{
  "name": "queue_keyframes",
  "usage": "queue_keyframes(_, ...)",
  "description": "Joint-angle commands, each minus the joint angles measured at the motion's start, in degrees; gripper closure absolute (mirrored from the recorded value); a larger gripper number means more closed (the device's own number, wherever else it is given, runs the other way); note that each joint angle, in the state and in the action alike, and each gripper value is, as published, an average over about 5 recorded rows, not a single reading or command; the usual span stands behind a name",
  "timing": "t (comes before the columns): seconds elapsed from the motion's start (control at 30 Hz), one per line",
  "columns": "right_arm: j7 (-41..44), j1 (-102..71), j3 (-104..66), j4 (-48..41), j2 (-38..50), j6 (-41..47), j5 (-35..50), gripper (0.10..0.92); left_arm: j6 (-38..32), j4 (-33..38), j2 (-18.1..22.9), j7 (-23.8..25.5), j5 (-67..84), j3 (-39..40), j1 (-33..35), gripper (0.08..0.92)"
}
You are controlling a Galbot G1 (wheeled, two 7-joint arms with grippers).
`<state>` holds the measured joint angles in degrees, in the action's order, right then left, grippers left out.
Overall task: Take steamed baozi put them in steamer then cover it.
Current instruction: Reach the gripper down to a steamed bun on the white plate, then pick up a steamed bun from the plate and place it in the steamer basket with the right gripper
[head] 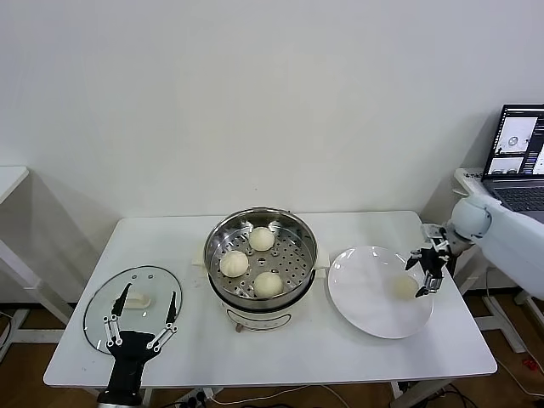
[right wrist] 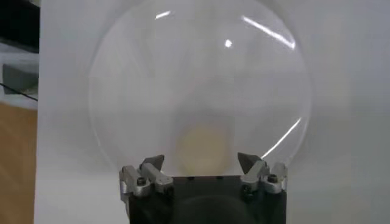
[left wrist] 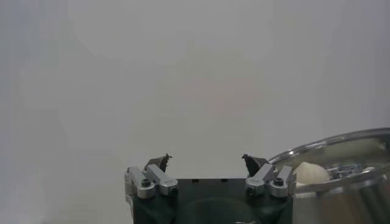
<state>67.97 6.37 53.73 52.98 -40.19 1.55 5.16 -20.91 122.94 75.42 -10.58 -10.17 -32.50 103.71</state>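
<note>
My gripper is about to lift the last baozi, which will come free at once because the white plate's glossy surface (head: pixel 364 289) is clean around it.
The steamer (head: pixel 306 231) stands at the table's middle with three baozi on its perforated tray: one at the back (head: pixel 262 239), one at the left (head: pixel 234 263), one at the front (head: pixel 268 284). The fourth baozi (head: pixel 403 286) lies on the white plate (head: pixel 361 297) at the right. My right gripper (head: pixel 426 272) is open just to the right of that bun, above the plate's right edge; the right wrist view shows the bun (right wrist: pixel 203 146) just ahead of its open jaws. The cover (head: pixel 106 310) lies flat at the table's left front. My left gripper (head: pixel 142 327) is open over it.
The steamer's rim (left wrist: pixel 332 146) with one bun (left wrist: pixel 309 173) shows at the side of the left wrist view. A laptop (head: pixel 516 157) sits on a side table at the far right. Another white table edge (head: pixel 10 180) stands at the far left.
</note>
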Motion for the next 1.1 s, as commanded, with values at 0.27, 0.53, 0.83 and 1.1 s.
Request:
queue_keyframes(0.27, -2.83, -3.83, -2.13, -5.06, -3.97, 0.76, -2.3, 0.203, 0.28, 0.59, -0.14, -0.03, 0.55, -0.66, -0.15, 0.177)
queue_keyframes(0.53, -2.03, -2.89, -1.72, -4.37, -4.3, 0.79, -2.88, 0.255, 0.11, 0.34, 0.04, -0.03, 0.5, -0.8, -0.07, 0.177)
queue_keyframes(0.83, 4.96, 9.02, 2.64, 1.44, -3.68, 0.71, -0.6, 0.335, 0.2, 0.58, -0.17, 0.0, 0.29, -0.43, -0.1, 0.177)
queue_keyframes(1.1, 13.56, 31.89, 17.69, 8.89, -10.32, 2.89, 15.45, 0.33, 0.17, 0.44, -0.64, 0.06, 0.26, 0.03, -0.36, 0.177)
